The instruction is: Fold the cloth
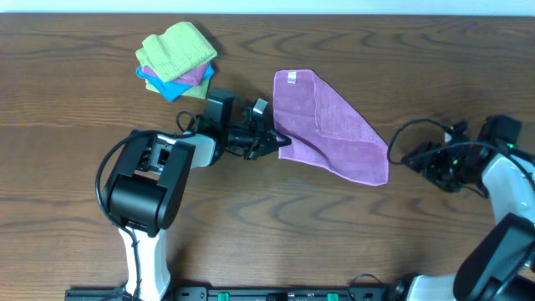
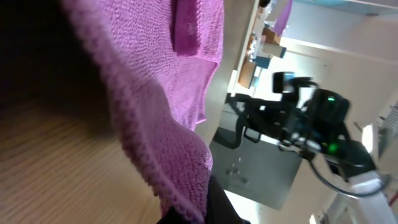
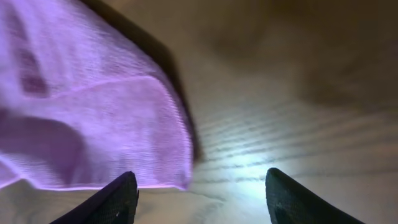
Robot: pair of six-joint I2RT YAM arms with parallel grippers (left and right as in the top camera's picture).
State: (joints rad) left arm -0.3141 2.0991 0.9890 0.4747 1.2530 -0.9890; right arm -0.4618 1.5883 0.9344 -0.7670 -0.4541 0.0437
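The purple cloth (image 1: 333, 125) is lying crooked and my left gripper has only one end of it, so my right gripper should grab the loose near corner (image 1: 379, 176) before both grippers lift the cloth.
A purple cloth (image 1: 331, 127) lies folded on the wooden table at centre, a white tag at its far corner. My left gripper (image 1: 280, 140) is shut on the cloth's near-left edge and holds it slightly lifted; in the left wrist view the cloth (image 2: 168, 124) drapes right over the fingers. My right gripper (image 1: 410, 157) is open and empty, just right of the cloth's near-right corner. In the right wrist view the cloth (image 3: 93, 124) fills the left side, and its corner lies just ahead of the open fingers (image 3: 199, 196).
A stack of folded cloths (image 1: 176, 59), green over pink, blue and green, sits at the back left, close to the left arm. Cables trail by the right arm (image 1: 435, 138). Bare wood surrounds the purple cloth.
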